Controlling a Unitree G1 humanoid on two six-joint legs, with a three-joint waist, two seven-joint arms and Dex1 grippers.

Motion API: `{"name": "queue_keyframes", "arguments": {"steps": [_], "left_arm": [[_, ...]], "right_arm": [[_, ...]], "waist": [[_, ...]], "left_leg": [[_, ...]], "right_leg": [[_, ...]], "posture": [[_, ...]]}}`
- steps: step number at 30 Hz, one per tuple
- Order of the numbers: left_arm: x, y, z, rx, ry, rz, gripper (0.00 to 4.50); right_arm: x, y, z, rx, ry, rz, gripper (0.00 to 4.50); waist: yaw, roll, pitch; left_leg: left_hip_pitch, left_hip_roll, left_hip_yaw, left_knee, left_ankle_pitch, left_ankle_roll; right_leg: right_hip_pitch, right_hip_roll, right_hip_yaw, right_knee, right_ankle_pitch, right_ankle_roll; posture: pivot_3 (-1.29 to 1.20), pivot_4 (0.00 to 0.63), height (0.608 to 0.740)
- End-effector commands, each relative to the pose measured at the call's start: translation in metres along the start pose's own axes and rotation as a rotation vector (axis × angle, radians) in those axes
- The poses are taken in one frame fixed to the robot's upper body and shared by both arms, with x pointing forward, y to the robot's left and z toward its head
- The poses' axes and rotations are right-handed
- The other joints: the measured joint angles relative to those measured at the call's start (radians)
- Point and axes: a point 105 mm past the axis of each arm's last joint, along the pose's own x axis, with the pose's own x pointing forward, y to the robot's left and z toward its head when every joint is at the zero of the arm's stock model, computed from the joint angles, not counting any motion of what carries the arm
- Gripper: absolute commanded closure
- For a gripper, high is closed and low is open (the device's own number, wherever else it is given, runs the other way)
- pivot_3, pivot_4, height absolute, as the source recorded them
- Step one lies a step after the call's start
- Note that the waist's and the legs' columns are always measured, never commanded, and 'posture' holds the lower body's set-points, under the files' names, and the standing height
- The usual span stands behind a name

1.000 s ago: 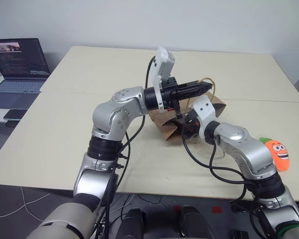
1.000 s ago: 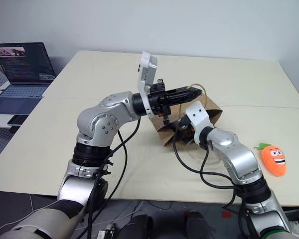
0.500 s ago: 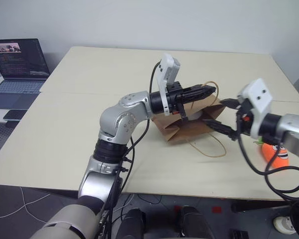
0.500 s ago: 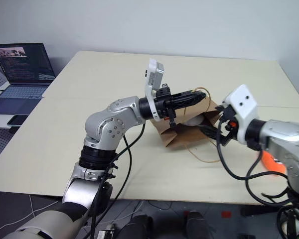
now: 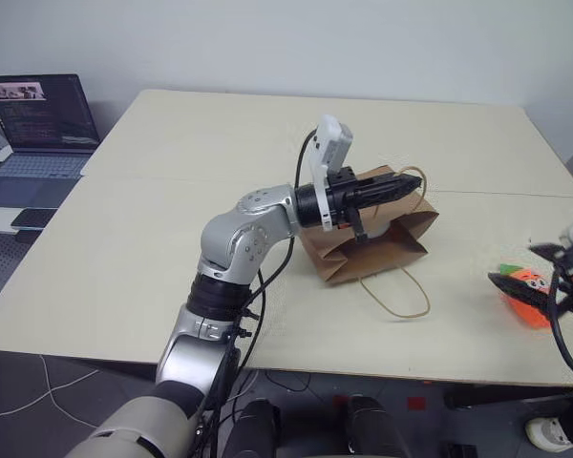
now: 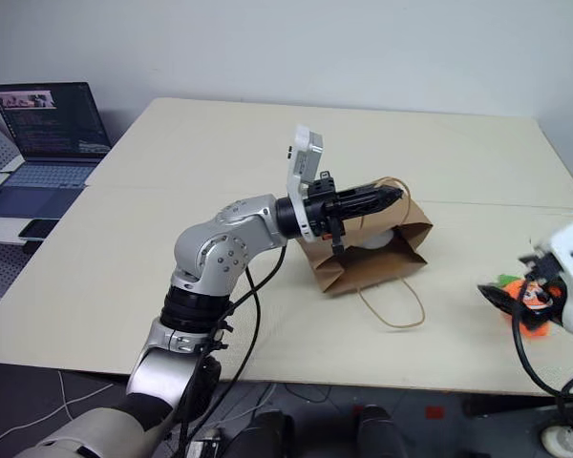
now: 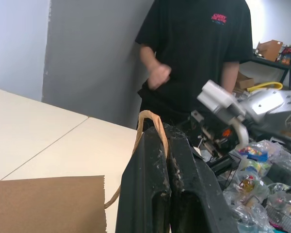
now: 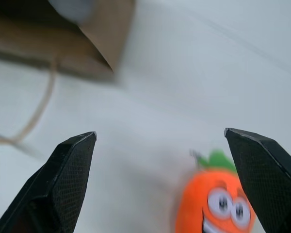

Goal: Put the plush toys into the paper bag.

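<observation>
My right gripper keeps moving in until its fingers close across its smile (image 8: 210, 225), as the orange carrot toy (image 5: 530, 313) lies free and fits between those open fingers.
The brown paper bag (image 5: 382, 250) lies on its side mid-table, mouth facing the front. My left gripper (image 5: 415, 186) is shut on one twisted handle (image 7: 148, 116) at the bag's upper edge and holds that edge up. The other handle (image 5: 396, 296) lies looped on the table. A pale plush shape (image 6: 371, 239) shows inside the mouth. The orange carrot toy (image 8: 218, 204) with its green top lies near the table's right edge. My right gripper (image 8: 160, 133) hovers open just before it, a finger (image 8: 63, 174) to each side, touching nothing.
An open laptop (image 5: 38, 124) stands on a side table to the left. In the left wrist view a person in a black shirt (image 7: 194, 48) stands beyond the table beside cluttered shelves. The table edge (image 5: 554, 382) runs close by the carrot.
My right gripper has come out of the bag's mouth and swung far right to the carrot, still open. The left gripper keeps its hold on the handle, almost still.
</observation>
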Motion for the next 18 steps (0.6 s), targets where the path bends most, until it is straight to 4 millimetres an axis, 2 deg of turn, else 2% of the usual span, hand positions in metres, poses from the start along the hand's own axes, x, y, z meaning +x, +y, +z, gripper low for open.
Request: {"name": "queue_keyframes", "arguments": {"steps": [1, 8, 12, 18], "left_arm": [[0.006, -0.009, 0.008, 0.023, -0.033, -0.031, 4.50], [0.010, -0.009, 0.009, 0.025, -0.053, -0.028, 4.50], [0.010, -0.009, 0.010, 0.026, -0.059, -0.024, 4.50], [0.008, -0.010, 0.009, 0.032, -0.053, -0.019, 4.50]], "right_arm": [[-0.011, -0.020, -0.006, -0.023, -0.038, -0.117, 0.06], [-0.004, -0.051, -0.038, 0.042, -0.071, -0.261, 0.06], [0.017, -0.051, -0.053, 0.169, -0.055, -0.208, 0.06], [0.037, -0.044, -0.061, 0.287, -0.049, -0.133, 0.06]], "waist": [[-0.001, 0.001, 0.000], [-0.006, 0.000, 0.000], [-0.009, 0.001, -0.001], [-0.006, 0.002, -0.001]], "left_leg": [[0.000, 0.000, 0.000, 0.000, 0.000, 0.000], [0.004, 0.000, 0.005, 0.000, 0.000, 0.000], [0.004, 0.000, 0.006, 0.000, 0.000, 0.000], [0.004, 0.000, 0.007, 0.000, 0.000, 0.000]], "right_leg": [[0.000, 0.000, 0.001, 0.000, 0.000, 0.000], [0.002, 0.000, 0.003, 0.000, 0.000, 0.000], [0.002, 0.002, 0.004, 0.000, 0.000, 0.000], [0.002, 0.002, 0.004, 0.001, 0.000, 0.000]], "posture": [[0.00, 0.150, 0.740], [0.00, 0.150, 0.740], [0.00, 0.150, 0.740], [0.00, 0.150, 0.740]]}}
